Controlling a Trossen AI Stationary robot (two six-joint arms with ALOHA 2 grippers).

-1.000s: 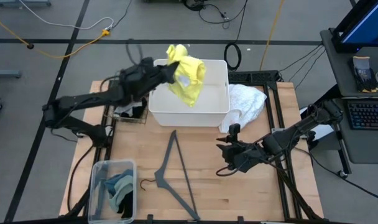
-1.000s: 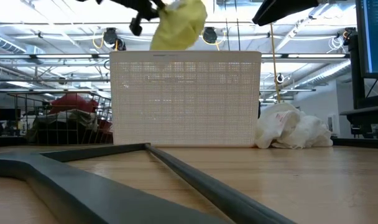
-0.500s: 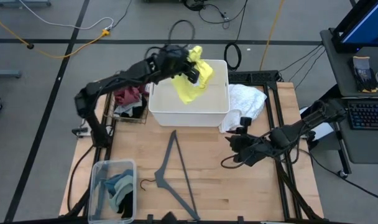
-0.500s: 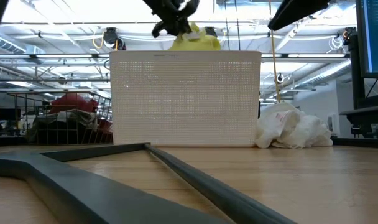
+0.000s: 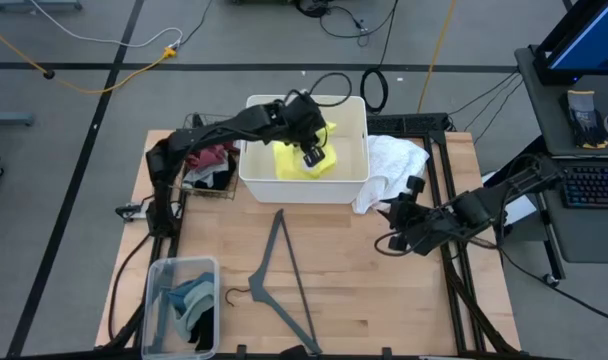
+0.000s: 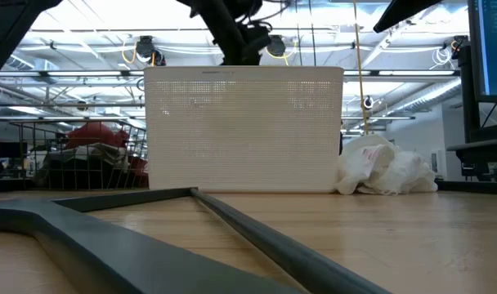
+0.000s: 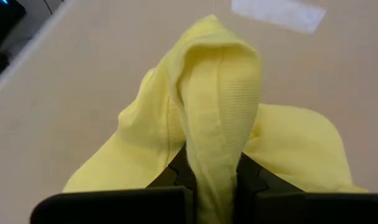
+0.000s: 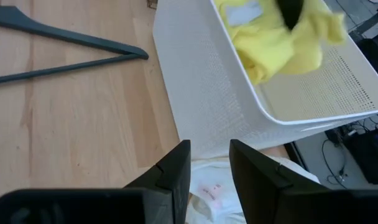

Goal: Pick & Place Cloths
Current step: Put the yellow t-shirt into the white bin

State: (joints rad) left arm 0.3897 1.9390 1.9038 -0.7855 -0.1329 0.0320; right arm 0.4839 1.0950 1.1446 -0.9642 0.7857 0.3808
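Note:
The yellow cloth (image 5: pixel 291 160) hangs free inside the white bin's rim, so my left gripper should go on lowering it toward the bin's bottom (image 5: pixel 348 158) until it settles, then let go.
The yellow cloth (image 5: pixel 296 165) hangs bunched inside the white bin (image 5: pixel 254 182), and my left gripper (image 5: pixel 314 153) reaches down into the bin, shut on it. The right wrist view also shows the yellow cloth (image 8: pixel 273 46) in the bin. A white cloth (image 5: pixel 392 165) is heaped on the table against the bin's right side. My right gripper (image 5: pixel 397 214) hovers open just near of that white cloth, with nothing between its fingers (image 8: pixel 176 165). My left gripper pinches a raised, bunched fold of the yellow cloth (image 7: pixel 215 155) between its two fingers. The fingers slant down into the bin from above. The fold stands up at the fingers while the rest of the cloth (image 7: pixel 295 143) hangs down from them inside the bin.
A wire basket (image 5: pixel 209 165) with maroon and dark cloths stands left of the bin. A clear tub (image 5: pixel 181 305) with teal and green cloths sits at the near left. A dark grey hanger (image 5: pixel 281 275) lies mid-table. Bare wood shows at the near right.
My left gripper has gone toward the table's right and down into the bin, rolling as it went, still shut on the yellow cloth. The cloth hung above the bin's rim and now hangs inside the bin from my left gripper. My right gripper has drawn back toward the table's right edge.

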